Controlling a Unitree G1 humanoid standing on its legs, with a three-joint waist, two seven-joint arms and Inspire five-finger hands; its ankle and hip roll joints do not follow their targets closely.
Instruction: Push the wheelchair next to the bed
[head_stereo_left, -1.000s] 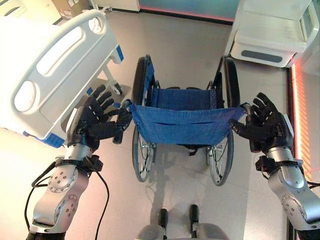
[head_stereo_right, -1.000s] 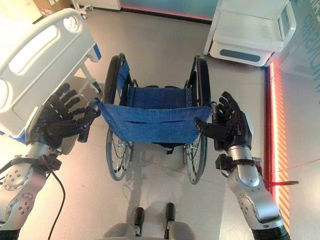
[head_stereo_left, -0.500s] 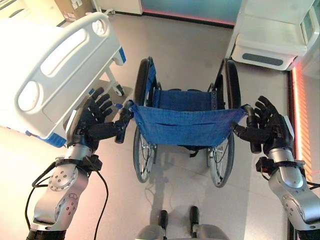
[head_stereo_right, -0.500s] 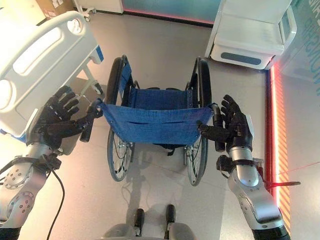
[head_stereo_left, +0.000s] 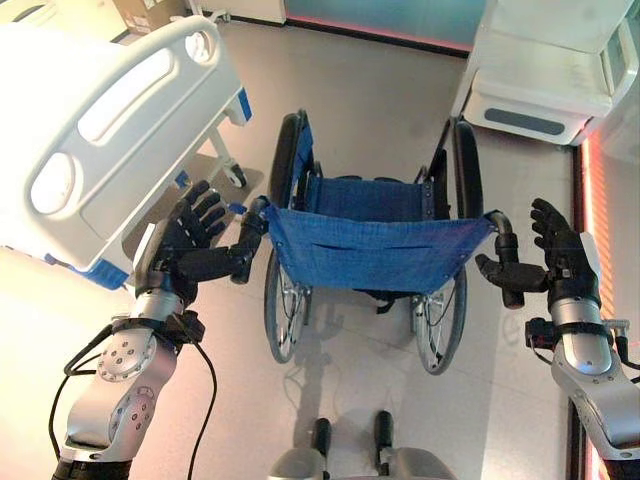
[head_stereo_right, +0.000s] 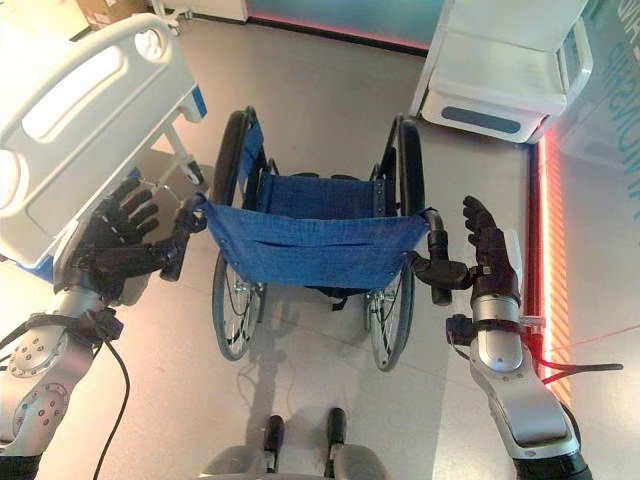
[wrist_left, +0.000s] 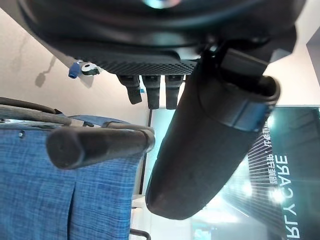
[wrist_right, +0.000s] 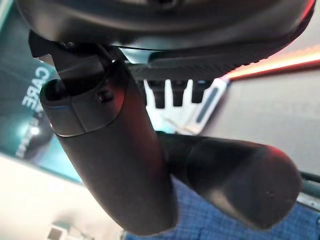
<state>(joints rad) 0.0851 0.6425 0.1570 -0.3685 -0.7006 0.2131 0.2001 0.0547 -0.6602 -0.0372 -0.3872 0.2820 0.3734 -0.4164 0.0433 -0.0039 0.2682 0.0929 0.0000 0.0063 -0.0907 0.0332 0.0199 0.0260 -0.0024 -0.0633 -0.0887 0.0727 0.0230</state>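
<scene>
The wheelchair (head_stereo_left: 372, 250) will roll along and stay open when I push it, because the blue cloth back (head_stereo_left: 378, 250) is spread wide between the push handles.
A wheelchair (head_stereo_left: 370, 250) with a blue cloth back and seat stands in front of me, facing away. The white hospital bed (head_stereo_left: 100, 130) lies to its left, footboard towards me. My left hand (head_stereo_left: 185, 240) is open beside the left push handle (head_stereo_left: 248, 250), fingers straight, thumb lying along the handle. The wrist view shows that handle (wrist_left: 95, 145) between the thumb (wrist_left: 210, 150) and the fingers. My right hand (head_stereo_left: 560, 262) is open by the right push handle (head_stereo_left: 507, 270), its thumb (wrist_right: 120, 155) near the handle (wrist_right: 235, 180).
A white cabinet-like unit (head_stereo_left: 545, 70) stands at the back right. A red lit strip (head_stereo_left: 590, 240) runs along the floor at the right. A gap of grey floor (head_stereo_left: 240, 175) separates the wheelchair's left wheel from the bed's castor leg.
The right hand has drawn away from its handle a little, moving outward to the right and turning; the left hand has stayed in place. The wheelchair sits at the same distance from me.
</scene>
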